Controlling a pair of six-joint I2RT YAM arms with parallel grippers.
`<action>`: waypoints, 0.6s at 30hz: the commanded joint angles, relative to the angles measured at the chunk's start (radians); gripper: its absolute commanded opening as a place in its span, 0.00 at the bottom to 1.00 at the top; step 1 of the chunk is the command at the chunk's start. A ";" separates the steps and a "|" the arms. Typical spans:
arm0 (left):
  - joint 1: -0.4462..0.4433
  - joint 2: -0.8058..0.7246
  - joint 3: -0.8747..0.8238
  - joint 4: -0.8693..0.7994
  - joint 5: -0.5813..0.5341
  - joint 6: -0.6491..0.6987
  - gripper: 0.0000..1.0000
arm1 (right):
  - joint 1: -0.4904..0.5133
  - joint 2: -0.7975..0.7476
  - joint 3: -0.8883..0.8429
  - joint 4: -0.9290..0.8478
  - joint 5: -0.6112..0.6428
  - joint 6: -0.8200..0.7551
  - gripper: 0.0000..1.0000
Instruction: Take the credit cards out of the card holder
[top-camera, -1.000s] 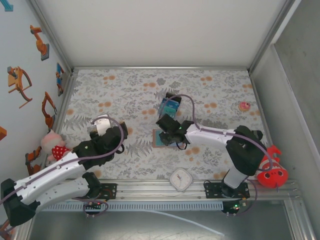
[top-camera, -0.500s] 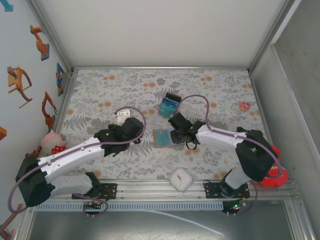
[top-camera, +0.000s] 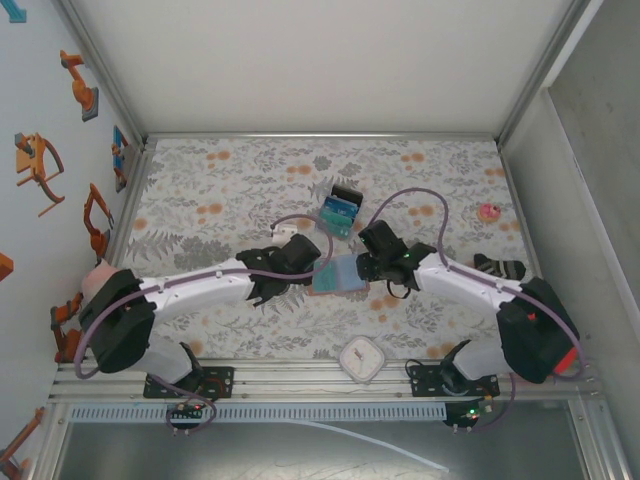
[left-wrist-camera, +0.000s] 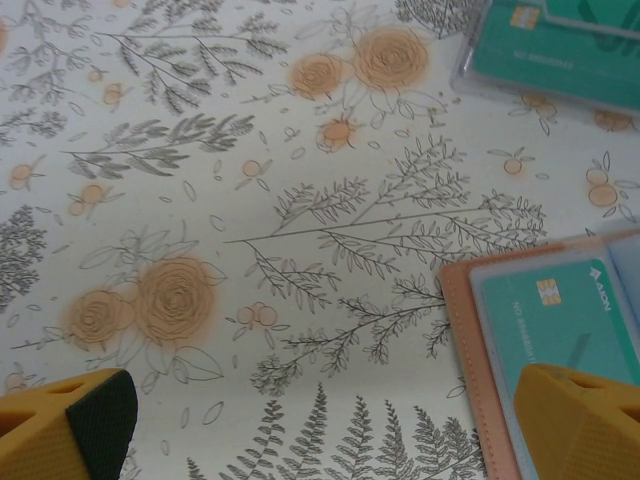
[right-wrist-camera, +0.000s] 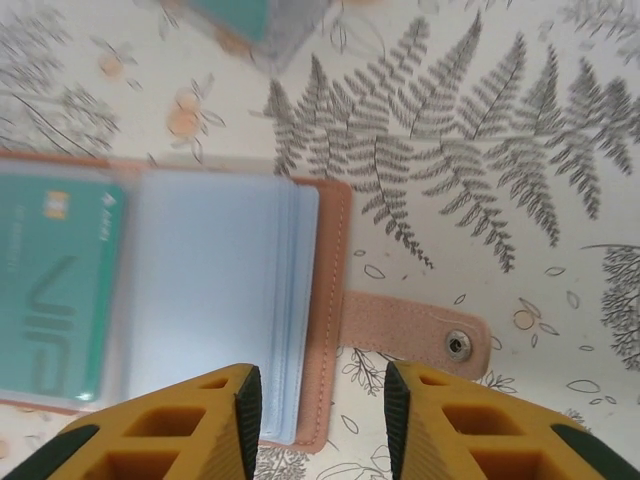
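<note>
The teal credit card's free edge (right-wrist-camera: 110, 290) faces the card holder's middle, so the robot's left gripper should hold the page's outer edge (left-wrist-camera: 474, 370) while the right gripper pulls the card out.
The card holder (top-camera: 338, 274) lies open on the flowered cloth, terracotta rim up and pale blue sleeves showing. A teal credit card (right-wrist-camera: 50, 280) sits in its left page (left-wrist-camera: 560, 320). The closing tab (right-wrist-camera: 415, 335) sticks out to the right. My right gripper (top-camera: 364, 268) hovers over the holder's right edge (right-wrist-camera: 335, 300), jaws apart with that edge and bare cloth between them (right-wrist-camera: 322, 425). My left gripper (top-camera: 305, 268) stands wide open just left of the holder (left-wrist-camera: 470, 340), nothing between its fingers (left-wrist-camera: 325, 430). More cards (top-camera: 340, 212), teal (left-wrist-camera: 560, 50) and black, lie behind the holder.
A white square object (top-camera: 360, 358) sits near the front rail. On the right lie a small pink thing (top-camera: 489, 212) and a dark striped item (top-camera: 498, 267). A plush toy (top-camera: 98, 280) sits at the left edge. Walls close in the cloth on three sides.
The left arm has swung right and come down beside the holder. The right gripper has shifted right, to the holder's right edge, and its jaws have widened. The holder now lies open.
</note>
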 joint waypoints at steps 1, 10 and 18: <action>-0.006 0.042 0.008 0.033 0.037 0.012 0.97 | -0.012 -0.064 -0.011 0.014 -0.024 0.019 0.39; -0.005 0.152 -0.015 0.151 0.116 -0.009 0.97 | -0.021 -0.093 0.014 0.002 -0.060 0.035 0.52; 0.013 0.179 -0.056 0.174 0.139 -0.052 0.97 | -0.023 -0.092 0.029 -0.001 -0.054 0.042 0.38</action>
